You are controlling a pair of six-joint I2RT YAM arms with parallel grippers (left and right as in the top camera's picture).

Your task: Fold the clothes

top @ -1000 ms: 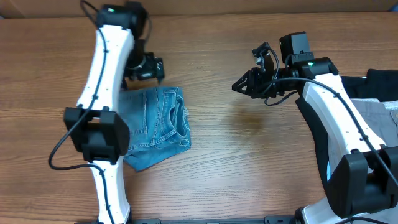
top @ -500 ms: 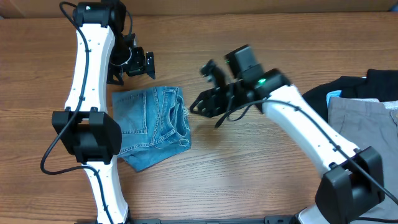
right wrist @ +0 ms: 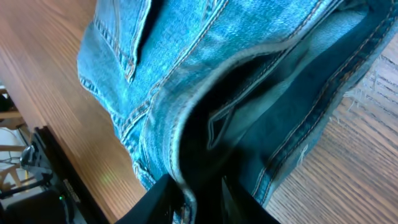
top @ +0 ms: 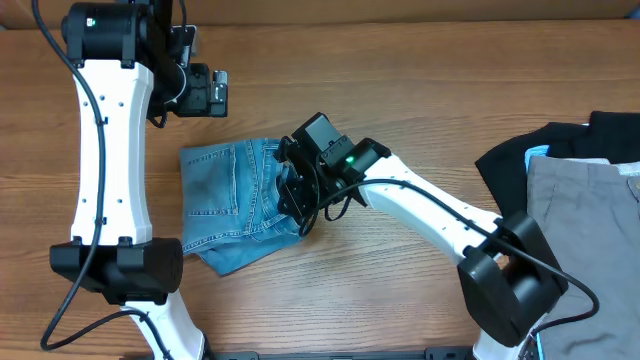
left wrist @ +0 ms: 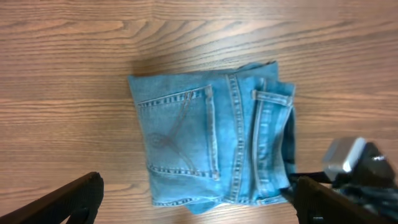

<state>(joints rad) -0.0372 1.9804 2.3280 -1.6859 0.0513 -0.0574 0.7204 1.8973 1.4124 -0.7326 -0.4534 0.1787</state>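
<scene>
The jeans' waistband point(right wrist: 217, 121) is open unevenly beside my right gripper. Next, my left gripper grabs the bundle's far corner point(top: 271, 146) while my right gripper holds the waistband.
The light-blue jeans point(top: 235, 200) lie folded into a small bundle on the wooden table, left of centre, with a stitched back pocket facing up. They also show in the left wrist view point(left wrist: 211, 149) and fill the right wrist view point(right wrist: 205, 74). My left gripper point(top: 205, 92) is open and empty, held above the table just beyond the bundle's far edge; its fingers frame the jeans from above point(left wrist: 196, 199). My right gripper point(top: 298, 205) is at the bundle's right edge, with its fingers point(right wrist: 202, 193) close together on a layer of the waistband.
Grey trousers point(top: 590, 230) and a black garment point(top: 610, 130) lie piled at the table's right edge. Bare wood point(top: 420, 110) lies between the jeans and that pile.
My right arm swung left across the table and down onto the right edge of the jeans. My left arm rose and moved back to the left, away from the bundle.
</scene>
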